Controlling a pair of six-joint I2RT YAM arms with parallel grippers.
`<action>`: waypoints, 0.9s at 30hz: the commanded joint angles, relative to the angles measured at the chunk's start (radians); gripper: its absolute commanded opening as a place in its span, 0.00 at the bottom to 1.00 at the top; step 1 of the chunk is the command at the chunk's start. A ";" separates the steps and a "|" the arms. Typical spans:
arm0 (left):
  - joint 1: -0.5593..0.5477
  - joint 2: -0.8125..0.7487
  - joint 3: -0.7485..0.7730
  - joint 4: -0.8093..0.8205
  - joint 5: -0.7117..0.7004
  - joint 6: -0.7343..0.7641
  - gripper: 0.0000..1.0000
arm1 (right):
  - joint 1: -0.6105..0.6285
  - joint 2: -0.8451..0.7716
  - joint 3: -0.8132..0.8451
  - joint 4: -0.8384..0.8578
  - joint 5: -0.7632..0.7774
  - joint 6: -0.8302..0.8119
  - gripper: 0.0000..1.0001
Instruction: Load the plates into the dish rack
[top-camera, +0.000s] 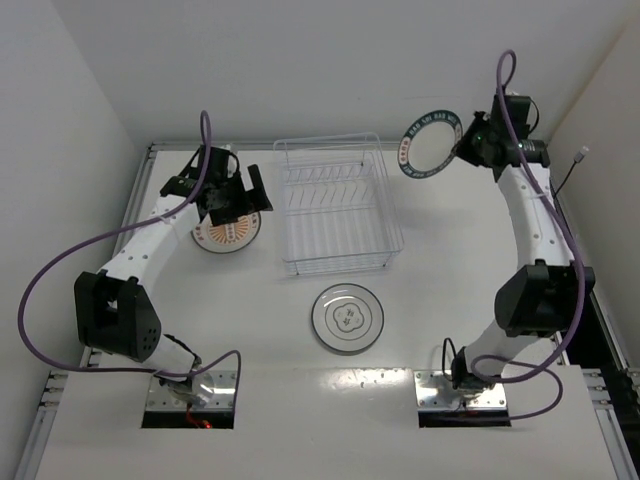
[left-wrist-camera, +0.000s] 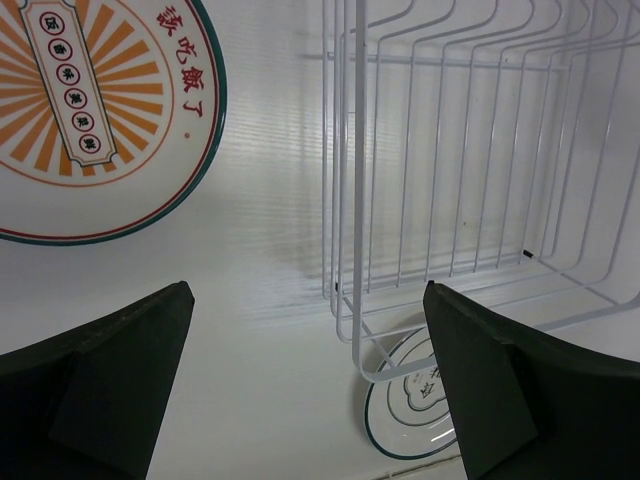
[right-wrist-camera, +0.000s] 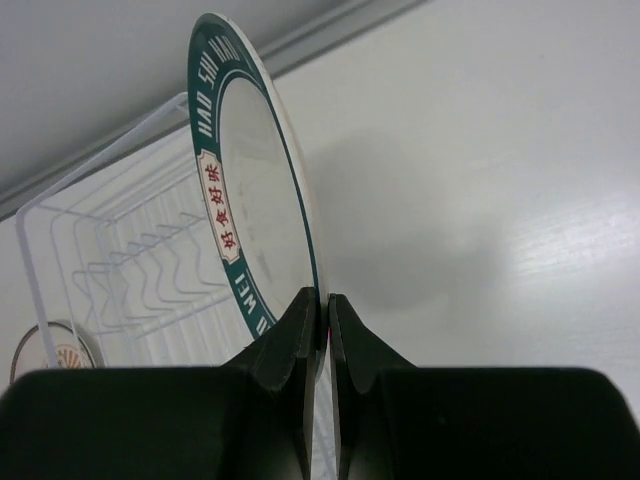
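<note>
My right gripper has the dark-green rimmed plate (top-camera: 430, 144) hanging upright beside the dish rack's empty end slots (top-camera: 367, 193) and should carry it over next until it stands in one.
The dish rack (top-camera: 337, 205) stands empty at the table's back middle; it also shows in the left wrist view (left-wrist-camera: 460, 150) and the right wrist view (right-wrist-camera: 110, 260). My right gripper (top-camera: 470, 140) is shut on the rim of the dark-green rimmed plate (top-camera: 428, 142), holding it upright in the air right of the rack; the plate's rim (right-wrist-camera: 225, 215) sits between the pads. My left gripper (top-camera: 240, 200) is open and empty above the orange sunburst plate (top-camera: 226, 233), which lies flat left of the rack (left-wrist-camera: 80, 110). The grey-ringed plate (top-camera: 347, 318) lies flat in front of the rack (left-wrist-camera: 415, 400).
White walls close in the table at the back and both sides. A raised lip runs along the table's back edge (top-camera: 250, 143). Purple cables (top-camera: 60, 270) loop from both arms. Both arm bases (top-camera: 190, 390) sit at the near edge.
</note>
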 joint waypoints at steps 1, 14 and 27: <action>0.007 -0.020 0.011 -0.004 -0.013 0.005 1.00 | 0.076 -0.003 0.096 0.028 0.114 -0.096 0.00; 0.045 -0.011 0.011 -0.013 -0.023 0.034 1.00 | 0.336 0.230 0.283 0.022 0.407 -0.286 0.00; 0.096 -0.029 0.011 -0.053 -0.023 0.054 1.00 | 0.495 0.458 0.447 -0.034 0.620 -0.352 0.00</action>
